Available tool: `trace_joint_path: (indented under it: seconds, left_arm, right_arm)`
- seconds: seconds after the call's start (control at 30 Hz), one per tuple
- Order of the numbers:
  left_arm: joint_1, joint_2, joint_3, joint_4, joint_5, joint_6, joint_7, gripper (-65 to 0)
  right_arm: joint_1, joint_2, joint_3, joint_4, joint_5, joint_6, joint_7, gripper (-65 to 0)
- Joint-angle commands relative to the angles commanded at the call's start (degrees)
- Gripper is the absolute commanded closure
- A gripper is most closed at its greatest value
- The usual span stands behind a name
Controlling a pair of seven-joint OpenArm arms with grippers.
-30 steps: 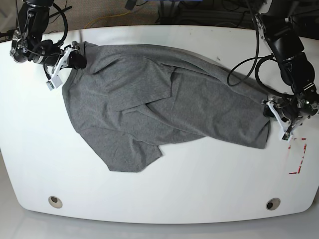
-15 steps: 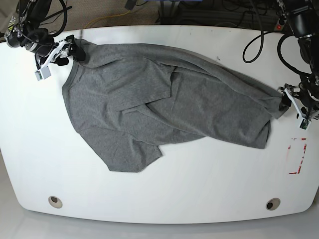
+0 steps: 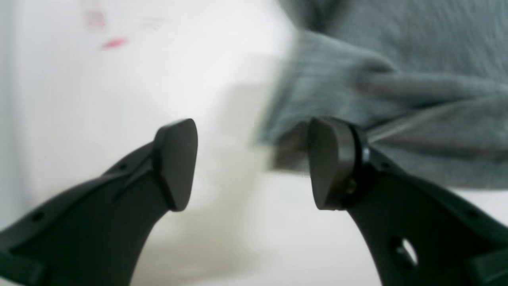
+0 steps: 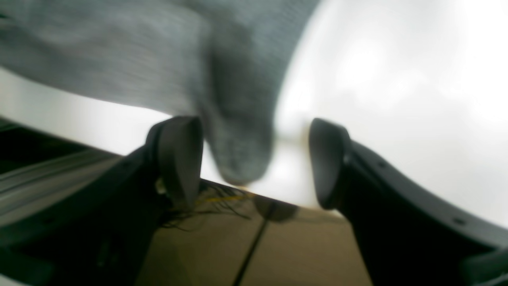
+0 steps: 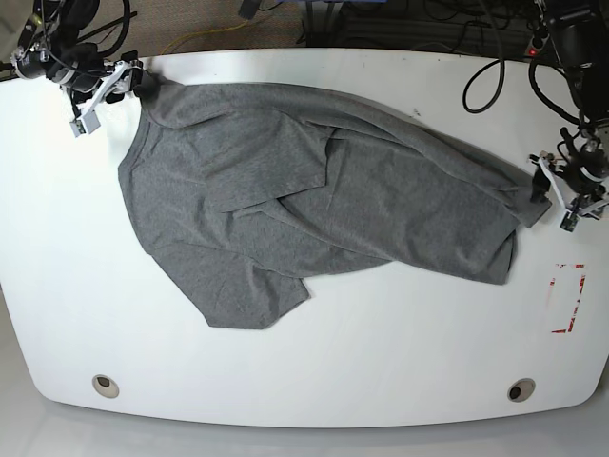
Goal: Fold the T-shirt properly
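Observation:
The T-shirt's corner only just reaches between my left gripper's open fingers, so next I move my left gripper over the bunched edge and close it there before I pull.
The heather-grey T-shirt lies spread and creased across the white table, one sleeve folded over its middle. At the table's far left corner my right gripper stands open. In the right wrist view a blurred grey corner of the T-shirt hangs between the parted fingers of the right gripper, unclamped. By the right edge my left gripper is open too. The left wrist view shows the left gripper over the T-shirt's edge, which reaches in between its open fingers.
A red tape outline marks the table near the right edge. Two round holes sit near the front edge. Cables and a tan floor lie beyond the far edge.
Both arms moved outward, drawing the shirt's far-left corner up-left and its right corner rightward. The right-hand arm rose away from the red tape.

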Motion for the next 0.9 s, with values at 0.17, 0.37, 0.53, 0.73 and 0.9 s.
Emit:
trace_joint_path:
  seconds: [0.17,0.37,0.53,0.73,0.9]
  left_arm:
    - [-1.49,0.09,1.93,-4.13,0.26,0.00,0.09,-40.4]
    - [-1.23,-0.09,4.04,-6.68,0.35,0.00,0.09,-40.4]
    - [-1.58,-0.97,4.13,-10.73,0.18,0.00,0.09,-40.0]
    - [-1.32,-0.79,3.87,-10.55,0.18,0.00,0.79,-13.1]
    - [-0.79,-1.05,0.97,-8.09,0.00,0.00,12.84,-4.7]
  right_arm:
    - [0.97,-2.20,0.00,0.00,-1.58,0.00,-0.18,-38.7]
    - [0.88,-2.55,0.00,0.00,-1.67,0.00,-0.18,-38.5]
    - [1.23,-2.64,0.00,-0.09,-1.76,0.00,0.00,-27.7]
    - [2.73,-2.46,0.00,-0.09,-1.85,0.00,1.23,-2.4]
    - [2.90,-1.58,-0.09,0.26,-1.76,0.00,1.32,-2.5]
